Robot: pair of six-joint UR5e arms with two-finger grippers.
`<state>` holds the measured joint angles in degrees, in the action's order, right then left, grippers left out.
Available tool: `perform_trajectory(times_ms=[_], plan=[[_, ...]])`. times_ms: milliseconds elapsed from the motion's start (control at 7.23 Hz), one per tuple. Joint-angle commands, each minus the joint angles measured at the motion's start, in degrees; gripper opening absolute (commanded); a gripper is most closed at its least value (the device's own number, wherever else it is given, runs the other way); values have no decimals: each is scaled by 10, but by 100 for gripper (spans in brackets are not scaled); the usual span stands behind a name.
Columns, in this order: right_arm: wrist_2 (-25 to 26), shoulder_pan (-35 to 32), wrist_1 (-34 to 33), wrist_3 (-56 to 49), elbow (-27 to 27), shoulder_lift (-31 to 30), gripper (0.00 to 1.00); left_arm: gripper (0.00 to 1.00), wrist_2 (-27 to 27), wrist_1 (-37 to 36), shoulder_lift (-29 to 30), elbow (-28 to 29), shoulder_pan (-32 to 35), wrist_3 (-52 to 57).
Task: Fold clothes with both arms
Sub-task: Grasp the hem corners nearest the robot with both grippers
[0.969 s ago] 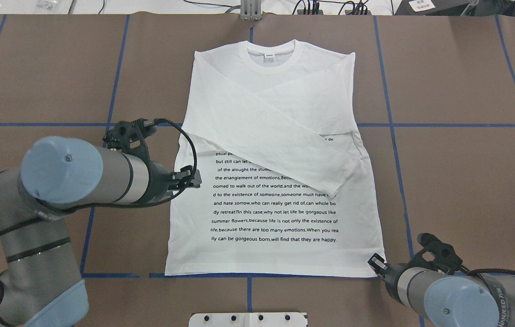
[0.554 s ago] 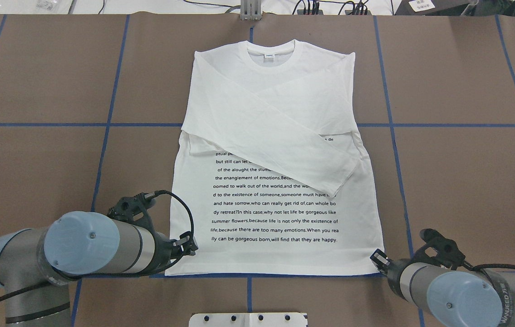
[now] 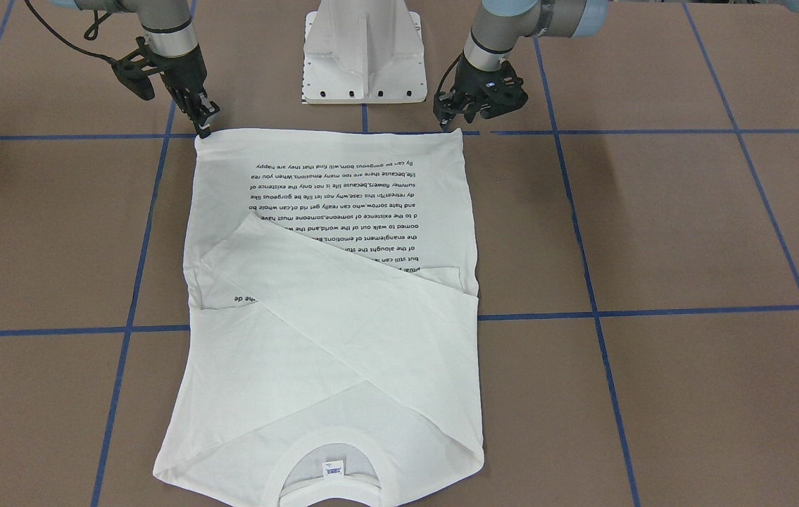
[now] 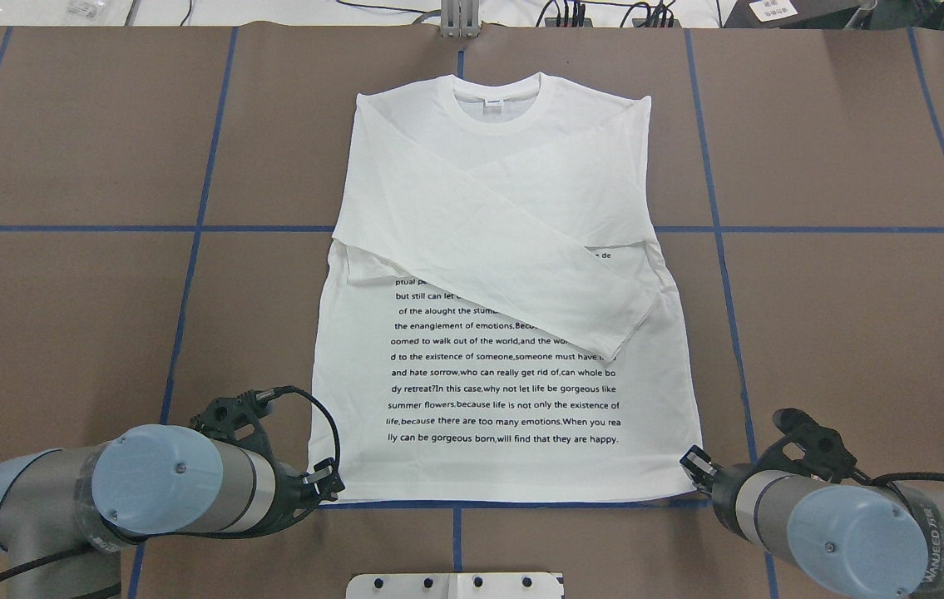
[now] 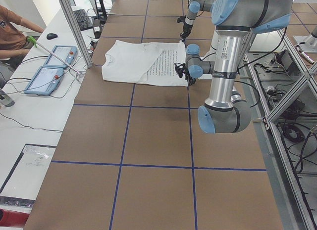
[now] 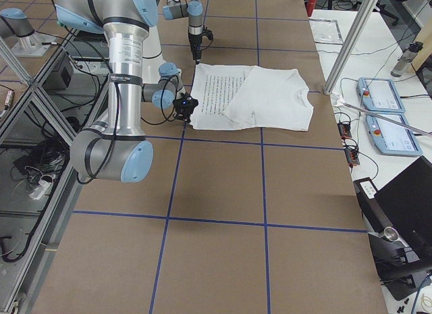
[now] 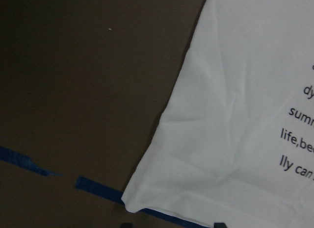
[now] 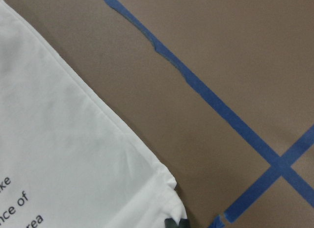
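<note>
The collar end (image 3: 333, 465) is flat and loose. The T-shirt (image 3: 337, 329) will slide along toward the white pedestal base when I raise and pull the hem.
The white long-sleeved T-shirt (image 4: 505, 249) lies flat and face up on the brown table, collar at the far side, both sleeves folded across the chest over the black text. My left gripper (image 4: 328, 482) is open at the hem's near left corner; in the left wrist view its fingertips (image 7: 221, 224) stand apart on either side of the hem. My right gripper (image 4: 694, 462) is shut on the hem's near right corner, which puckers at the fingers (image 8: 175, 222). In the front-facing view the shirt (image 3: 343, 296) shows with the right gripper (image 3: 204, 125) on the left and the left gripper (image 3: 462, 121) on the right.
The white pedestal base (image 3: 364, 49) stands just behind the hem, between the arms. Blue tape lines (image 4: 455, 532) grid the brown table cover. Cables and a metal post (image 4: 459, 17) sit at the far edge. An operator's side table with tablets (image 5: 49, 71) runs beyond the collar end.
My left arm has swung from the shirt's left side down to the hem's near left corner. My right gripper has shifted slightly, and the right hem corner has drawn up with it.
</note>
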<state>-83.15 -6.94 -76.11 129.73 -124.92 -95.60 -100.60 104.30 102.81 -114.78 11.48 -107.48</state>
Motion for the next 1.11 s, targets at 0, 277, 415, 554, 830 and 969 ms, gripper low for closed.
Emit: perform_trajectory(times_ms=[0, 277, 415, 554, 830, 969], plan=[[1, -2, 0, 0, -1, 0, 0, 64, 1, -1, -1, 5, -4, 1], [1, -4, 0, 1, -3, 0, 0, 64, 57, -1, -1, 5, -5, 1], [1, -4, 0, 1, -4, 0, 0, 64, 69, -1, -1, 6, -5, 2], [1, -4, 0, 1, -4, 0, 0, 63, 71, -1, -1, 10, -10, 3], [1, -4, 0, 1, -8, 0, 0, 62, 70, -1, 2, 13, -20, 3], [1, -4, 0, 1, -8, 0, 0, 49, 70, -1, 4, 12, -20, 1]])
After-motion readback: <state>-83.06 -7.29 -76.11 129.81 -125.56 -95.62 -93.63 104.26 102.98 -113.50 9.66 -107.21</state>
